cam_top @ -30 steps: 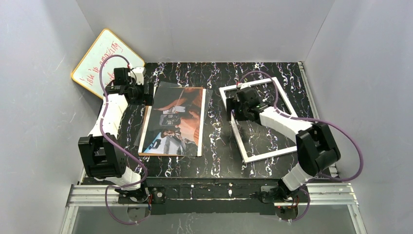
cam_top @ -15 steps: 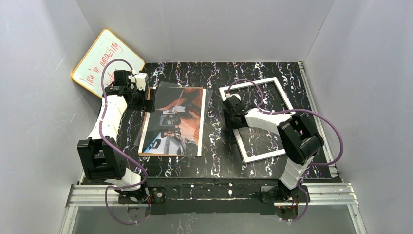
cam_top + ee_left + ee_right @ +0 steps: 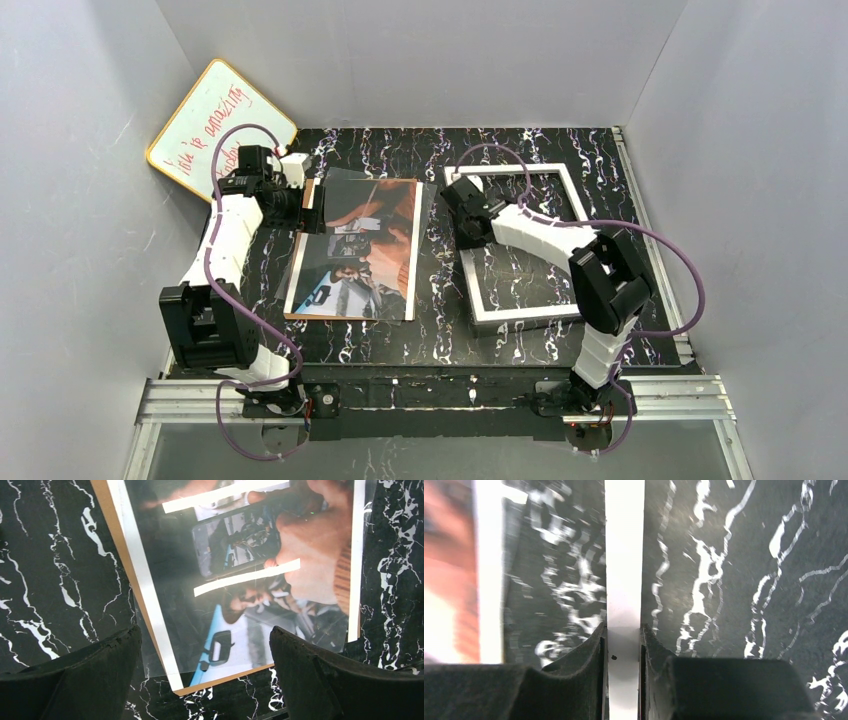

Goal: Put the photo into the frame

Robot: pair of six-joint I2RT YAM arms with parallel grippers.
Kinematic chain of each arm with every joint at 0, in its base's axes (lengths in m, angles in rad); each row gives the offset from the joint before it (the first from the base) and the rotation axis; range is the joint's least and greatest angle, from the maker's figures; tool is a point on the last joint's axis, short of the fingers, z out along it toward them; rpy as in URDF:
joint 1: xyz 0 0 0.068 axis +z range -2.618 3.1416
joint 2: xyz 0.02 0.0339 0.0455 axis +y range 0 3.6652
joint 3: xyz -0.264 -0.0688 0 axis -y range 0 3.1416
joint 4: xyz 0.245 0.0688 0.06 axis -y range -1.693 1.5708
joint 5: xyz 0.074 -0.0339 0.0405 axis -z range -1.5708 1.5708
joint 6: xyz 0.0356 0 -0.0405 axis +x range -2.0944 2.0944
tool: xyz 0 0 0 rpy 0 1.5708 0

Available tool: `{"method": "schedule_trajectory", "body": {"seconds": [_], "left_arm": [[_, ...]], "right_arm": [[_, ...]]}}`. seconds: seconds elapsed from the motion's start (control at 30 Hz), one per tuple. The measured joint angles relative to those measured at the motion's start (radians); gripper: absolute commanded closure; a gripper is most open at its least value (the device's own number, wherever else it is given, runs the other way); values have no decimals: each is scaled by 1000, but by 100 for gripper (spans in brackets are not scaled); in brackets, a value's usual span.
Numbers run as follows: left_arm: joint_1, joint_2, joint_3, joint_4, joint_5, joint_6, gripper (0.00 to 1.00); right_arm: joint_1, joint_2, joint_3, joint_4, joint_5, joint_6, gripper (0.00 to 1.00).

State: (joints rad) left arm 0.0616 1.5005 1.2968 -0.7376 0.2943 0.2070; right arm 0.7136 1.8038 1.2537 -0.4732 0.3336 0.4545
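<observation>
My right gripper should lift the frame's pinched bar (image 3: 470, 275) and flip the frame back side up before the photo goes in, because the white frame (image 3: 525, 316) lies face up.
The photo (image 3: 362, 250) lies face up, left of the table's middle, on a brown backing board (image 3: 297, 270) with a clear sheet over it. My left gripper (image 3: 305, 200) hangs open at the photo's far left corner. In the left wrist view the photo (image 3: 250, 570) fills the space ahead of the left gripper (image 3: 204, 632), and its corner lies between the spread fingers. The white frame (image 3: 525, 313) is held up off the table on the right. My right gripper (image 3: 462, 208) is shut on its left bar. The right wrist view has that bar of the frame (image 3: 624, 555) pinched in the right gripper (image 3: 624, 645).
A yellow-rimmed whiteboard (image 3: 215, 125) with red writing leans in the back left corner. Grey walls close in three sides. Black marbled table (image 3: 440, 260) shows between photo and frame. A metal rail (image 3: 440, 395) runs along the near edge.
My right gripper came down onto the frame's left bar and closed on it. The frame has swung round and shifted left toward the photo. My left gripper edged toward the photo's corner.
</observation>
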Motion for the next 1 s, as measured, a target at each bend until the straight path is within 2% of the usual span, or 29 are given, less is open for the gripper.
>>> {"method": "schedule_trajectory", "body": {"seconds": [0.27, 0.57, 0.77, 1.0], "left_arm": [[-21, 2, 5, -12, 37, -26, 2], [-23, 26, 108, -35, 80, -58, 2], [-40, 32, 147, -35, 111, -89, 2], [-73, 35, 169, -26, 124, -137, 2]], "right_arm": [[15, -15, 271, -90, -132, 125, 99], [15, -72, 454, -120, -312, 317, 99], [15, -146, 464, -60, -397, 450, 99], [10, -236, 369, 153, -510, 578, 99]]}}
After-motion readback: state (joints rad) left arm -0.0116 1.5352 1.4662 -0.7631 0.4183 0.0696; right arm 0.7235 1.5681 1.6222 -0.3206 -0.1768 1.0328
